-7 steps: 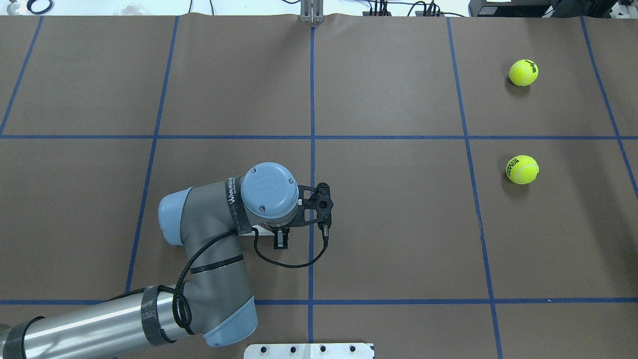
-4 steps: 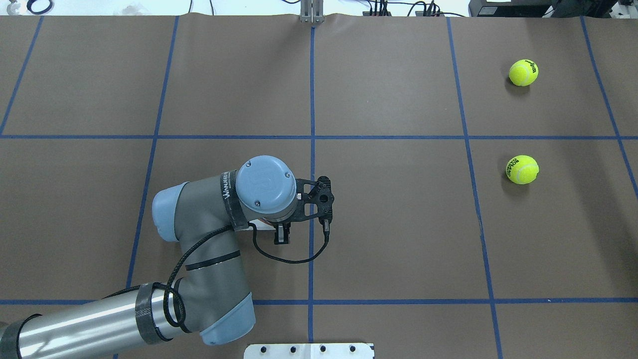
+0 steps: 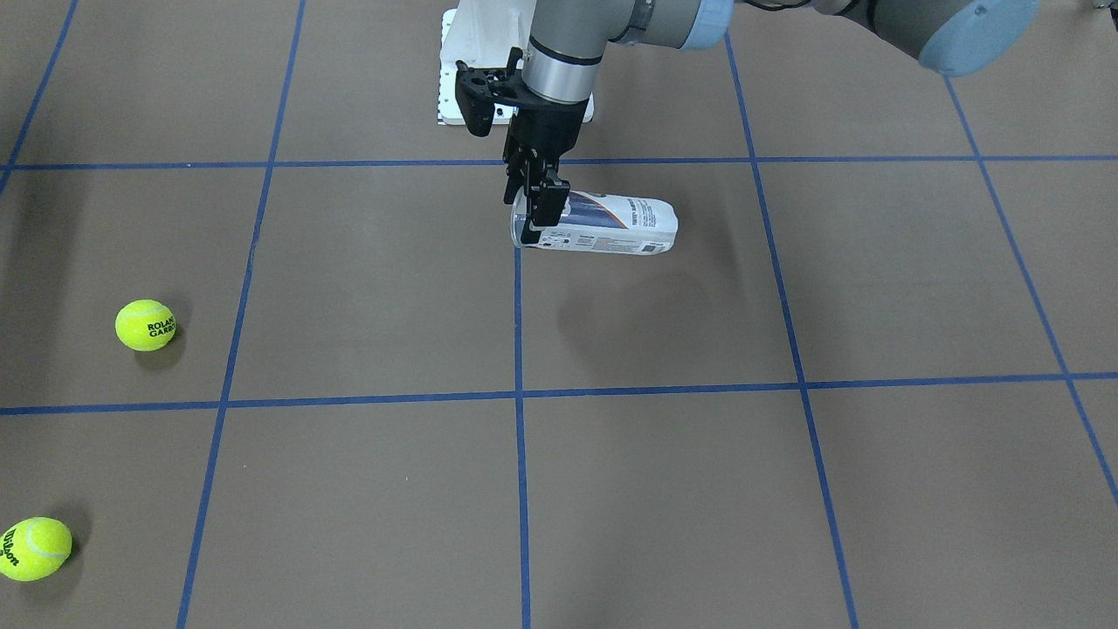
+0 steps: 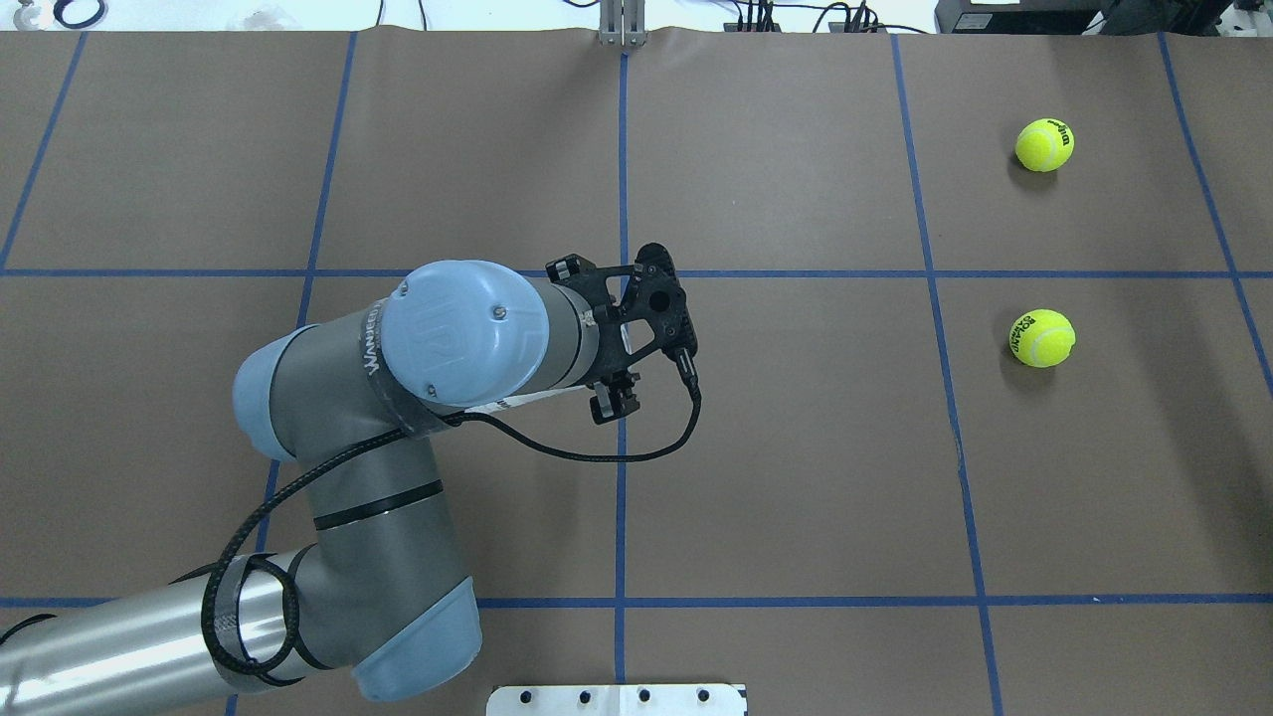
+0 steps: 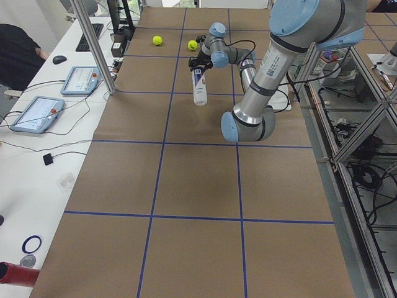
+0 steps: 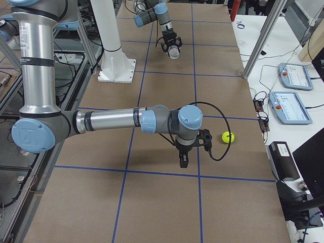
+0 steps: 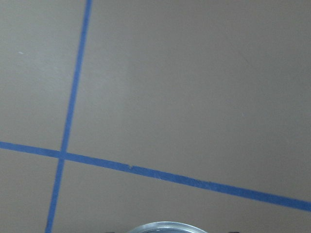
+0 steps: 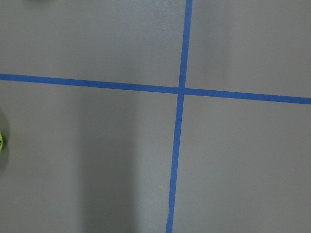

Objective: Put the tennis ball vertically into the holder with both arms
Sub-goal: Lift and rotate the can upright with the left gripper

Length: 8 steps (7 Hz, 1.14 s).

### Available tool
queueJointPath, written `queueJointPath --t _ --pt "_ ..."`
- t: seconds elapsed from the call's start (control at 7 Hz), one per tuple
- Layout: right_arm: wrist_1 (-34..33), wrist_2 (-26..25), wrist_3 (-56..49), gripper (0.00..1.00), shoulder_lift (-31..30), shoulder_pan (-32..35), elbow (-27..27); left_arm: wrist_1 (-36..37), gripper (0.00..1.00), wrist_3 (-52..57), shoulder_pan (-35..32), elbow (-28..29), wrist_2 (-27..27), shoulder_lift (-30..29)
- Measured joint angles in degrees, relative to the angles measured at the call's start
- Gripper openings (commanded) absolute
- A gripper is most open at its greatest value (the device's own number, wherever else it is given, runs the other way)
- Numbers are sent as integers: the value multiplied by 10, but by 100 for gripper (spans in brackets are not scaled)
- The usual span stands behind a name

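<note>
The holder is hanging horizontally from my left gripper. Next, I turn its rim up and stand it on the brown table before I put a tennis ball in.
The holder, a clear tube with a white-and-navy label, hangs horizontally above the table with its shadow below it. My left gripper is shut on it close to the metal rim. From overhead, the left wrist hides most of the holder, and the left gripper shows under it. Two tennis balls lie on the table's right side, one far and one nearer. My right gripper hovers high above the table, off to the side of the balls; I cannot tell whether it is open or shut.
A white pedestal base plate sits at the table's near edge. Blue tape lines grid the brown table. Tablets lie on a side bench, and an aluminium post stands at the table's far edge.
My left arm has risen and swung away from the robot's base, carrying the holder up off the table. The two balls have not moved.
</note>
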Motion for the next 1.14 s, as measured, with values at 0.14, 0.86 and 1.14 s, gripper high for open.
queueJointPath --t 0.14,0.86,1.14 --pt "0 0 0 99 2 0 1 -82 30 -58 -1 -2 36 2" --pt "1 -1 1 99 8 0 20 -546 30 -186 5 73 227 82" --pt "0 0 2 99 8 0 30 -799 30 -188 12 210 262 91"
